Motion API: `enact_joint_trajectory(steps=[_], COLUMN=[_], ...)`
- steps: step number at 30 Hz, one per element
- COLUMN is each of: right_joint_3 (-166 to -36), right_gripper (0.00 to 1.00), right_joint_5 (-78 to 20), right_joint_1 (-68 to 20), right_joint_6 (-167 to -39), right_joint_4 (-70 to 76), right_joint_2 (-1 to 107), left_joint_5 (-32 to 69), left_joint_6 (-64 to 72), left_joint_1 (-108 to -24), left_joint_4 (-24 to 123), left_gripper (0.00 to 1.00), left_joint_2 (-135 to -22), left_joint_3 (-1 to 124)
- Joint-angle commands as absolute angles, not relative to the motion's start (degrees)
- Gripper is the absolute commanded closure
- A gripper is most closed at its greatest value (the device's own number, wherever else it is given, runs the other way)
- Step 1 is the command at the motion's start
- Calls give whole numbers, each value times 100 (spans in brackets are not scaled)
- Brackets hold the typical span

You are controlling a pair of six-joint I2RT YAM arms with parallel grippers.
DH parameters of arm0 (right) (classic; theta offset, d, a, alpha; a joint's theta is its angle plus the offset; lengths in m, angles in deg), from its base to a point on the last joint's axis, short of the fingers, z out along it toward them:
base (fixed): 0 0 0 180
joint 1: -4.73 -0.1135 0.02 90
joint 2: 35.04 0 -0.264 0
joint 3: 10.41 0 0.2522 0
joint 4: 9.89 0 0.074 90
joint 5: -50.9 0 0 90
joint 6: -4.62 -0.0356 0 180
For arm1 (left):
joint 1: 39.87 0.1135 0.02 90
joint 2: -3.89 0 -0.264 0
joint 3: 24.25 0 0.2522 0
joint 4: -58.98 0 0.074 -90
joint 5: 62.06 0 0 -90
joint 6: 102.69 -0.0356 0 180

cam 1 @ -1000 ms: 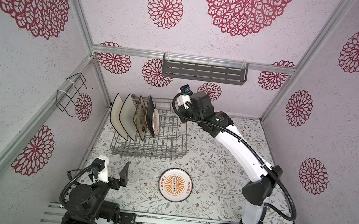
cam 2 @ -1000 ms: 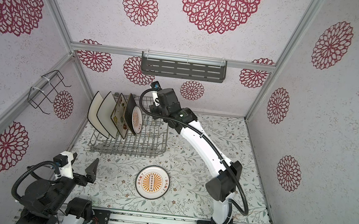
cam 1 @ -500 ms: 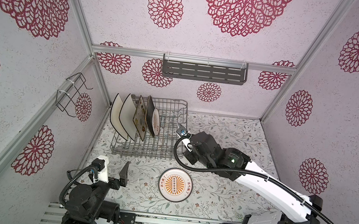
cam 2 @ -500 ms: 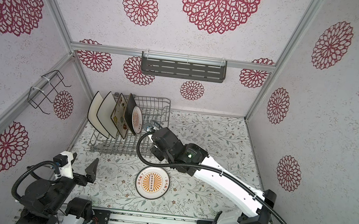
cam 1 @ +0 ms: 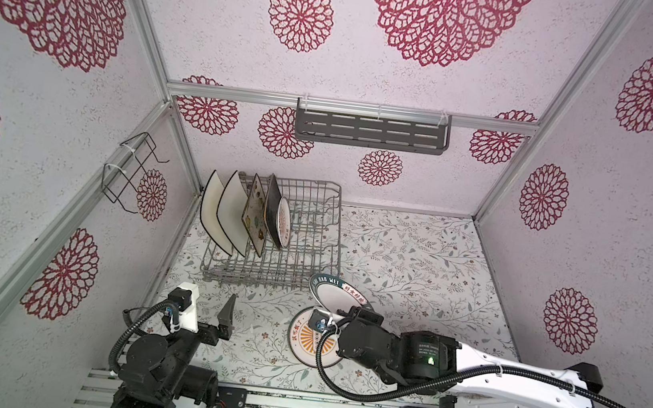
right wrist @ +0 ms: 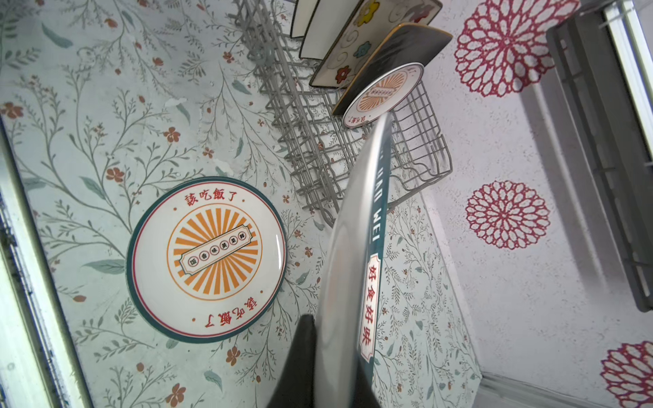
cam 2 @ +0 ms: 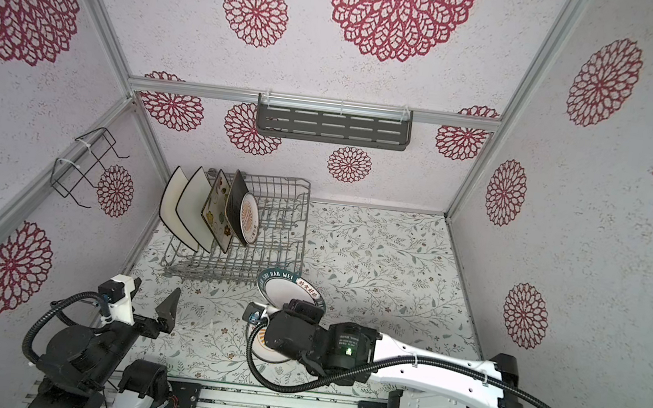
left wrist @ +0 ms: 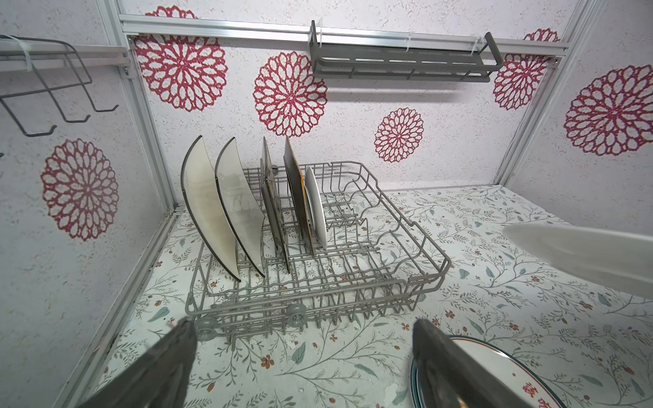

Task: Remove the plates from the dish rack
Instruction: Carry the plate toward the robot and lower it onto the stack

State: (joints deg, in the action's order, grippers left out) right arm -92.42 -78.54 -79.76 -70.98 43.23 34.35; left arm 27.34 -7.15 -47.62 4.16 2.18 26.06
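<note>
My right gripper should keep lowering and levelling the teal-rimmed plate (cam 1: pixel 340 296) until it rests on top of the flat sunburst plate (cam 1: pixel 302 337), since both plates face up.
The grey wire dish rack (cam 1: pixel 336 252) (left wrist: pixel 406 219) stands at the back left of the table. Two white black-rimmed square plates (cam 1: pixel 217 211), a flowered one (cam 1: pixel 254 217), a dark brown one (cam 1: pixel 272 207) and a small round sunburst plate (cam 1: pixel 284 225) (right wrist: pixel 383 93) stand upright in it. Another round sunburst plate (cam 1: pixel 302 342) (right wrist: pixel 206 259) lies flat in front of the rack. My right gripper (cam 1: pixel 339 313) (right wrist: pixel 335 353) is shut on the rim of a teal-rimmed round plate (cam 1: pixel 333 296) (cam 2: pixel 286 288) (right wrist: pixel 360 247), tilted above the flat one. My left gripper (cam 1: pixel 206 310) (left wrist: pixel 304 353) rests open and empty at the front left.
A dark grey slotted shelf (cam 1: pixel 370 132) hangs on the back wall and a black wire bracket (cam 1: pixel 132 170) on the left wall. The flowered table surface (cam 1: pixel 414 265) stretches to the right of the rack.
My right arm has drawn back from the rack toward the front, carrying the round plate to a spot above the plate lying on the table. The left arm has not moved.
</note>
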Motion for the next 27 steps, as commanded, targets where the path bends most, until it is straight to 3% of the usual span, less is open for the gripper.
enact_joint_trajectory(steps=[1,8,27], right_joint_3=[-9091,-8286,-7213], right_gripper=[100,100,100], right_joint_5=[-8616,-9434,-8952], right_joint_1=[-8278,-9215,-9556], right_joint_6=[-6701,-6044,-5707], right_joint_4=[4067,3627,2378], right_joint_2=[3241,3586,4133], left_joint_5=[2706,2652,2521], left_joint_6=[-803,-820,-854], left_joint_1=[-4805,-4810,-4813], left_joint_4=[531,523,506], left_gripper=[3,3,3], left_joint_2=[150,172,222], left_joint_3=[2537,2537,2537])
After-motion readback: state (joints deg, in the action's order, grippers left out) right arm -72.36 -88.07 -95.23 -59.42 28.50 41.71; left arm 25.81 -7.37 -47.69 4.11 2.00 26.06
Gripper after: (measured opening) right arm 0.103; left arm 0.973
